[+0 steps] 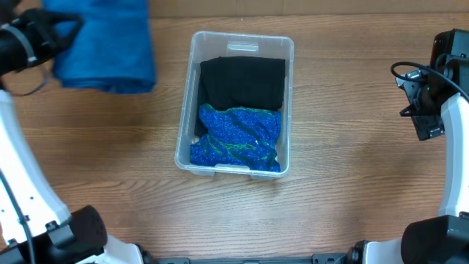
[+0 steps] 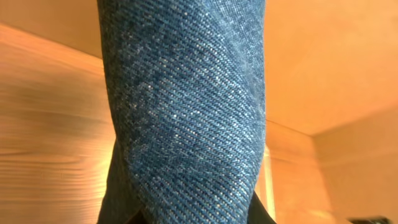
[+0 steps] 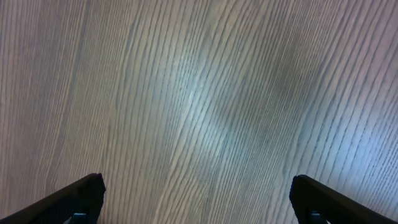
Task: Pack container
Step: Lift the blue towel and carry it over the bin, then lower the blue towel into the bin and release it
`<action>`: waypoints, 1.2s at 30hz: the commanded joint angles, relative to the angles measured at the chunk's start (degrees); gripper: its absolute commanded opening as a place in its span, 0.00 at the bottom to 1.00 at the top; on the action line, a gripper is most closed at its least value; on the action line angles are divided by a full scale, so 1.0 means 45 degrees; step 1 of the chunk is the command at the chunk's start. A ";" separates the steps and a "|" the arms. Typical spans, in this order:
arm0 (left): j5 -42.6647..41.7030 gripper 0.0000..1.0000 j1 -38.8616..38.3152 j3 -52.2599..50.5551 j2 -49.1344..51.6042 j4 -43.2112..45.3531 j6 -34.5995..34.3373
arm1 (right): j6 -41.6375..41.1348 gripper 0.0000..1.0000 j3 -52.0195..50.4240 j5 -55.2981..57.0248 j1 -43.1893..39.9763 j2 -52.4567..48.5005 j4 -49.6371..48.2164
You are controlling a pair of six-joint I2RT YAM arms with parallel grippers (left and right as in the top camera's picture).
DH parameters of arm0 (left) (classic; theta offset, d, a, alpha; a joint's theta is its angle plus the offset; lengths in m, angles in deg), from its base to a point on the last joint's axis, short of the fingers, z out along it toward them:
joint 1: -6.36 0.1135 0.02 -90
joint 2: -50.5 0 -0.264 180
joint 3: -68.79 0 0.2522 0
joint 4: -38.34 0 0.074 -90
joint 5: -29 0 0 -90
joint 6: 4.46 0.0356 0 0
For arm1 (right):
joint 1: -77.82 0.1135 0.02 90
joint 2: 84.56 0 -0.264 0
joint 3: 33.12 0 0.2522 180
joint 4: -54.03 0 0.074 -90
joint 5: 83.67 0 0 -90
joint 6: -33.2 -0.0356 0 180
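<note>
My left gripper goes on until it is over both cloths inside (image 1: 240, 110) before it lets go there, with the denim cloth hanging folded (image 1: 113, 53) and the clear container open at the top.
The clear container (image 1: 187, 95) stands mid-table, holding a folded black cloth (image 1: 242, 81) at its far end and a crumpled blue patterned cloth (image 1: 238, 136) at its near end. A folded blue denim cloth (image 1: 110, 51) hangs in the air at the far left, left of the container. My left gripper (image 1: 72, 28) is shut on the edge of that denim cloth (image 2: 186, 106), which fills the left wrist view between the dark fingers (image 2: 118, 199). My right gripper (image 1: 419, 110) hangs open over bare wood at the right, its fingertips (image 3: 87, 193) wide apart with nothing between them.
The wood-grain table (image 1: 352, 183) runs all round the container. The white arm links rise at the near left (image 1: 29, 191) and near right (image 1: 451, 169) corners.
</note>
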 commanded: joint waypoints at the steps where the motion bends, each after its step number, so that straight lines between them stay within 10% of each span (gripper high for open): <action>1: -0.1287 0.04 -0.2419 0.0559 -0.1195 0.1171 -0.1457 | -0.0058 1.00 0.0015 0.0034 -0.0024 0.0034 -0.0029; 5: -0.0520 0.04 -0.4867 0.0559 -0.1190 0.1229 -0.2016 | -0.0058 1.00 0.0015 0.0034 -0.0024 0.0034 -0.0029; 13: 0.7436 0.04 -1.0112 0.0146 -0.1175 0.0189 -0.6382 | -0.0058 1.00 0.0015 0.0039 -0.0024 0.0034 -0.0029; 36: 0.6756 0.12 -1.1880 -0.0685 0.2973 -0.0228 -0.6407 | -0.0058 1.00 0.0015 0.0034 -0.0024 0.0034 -0.0029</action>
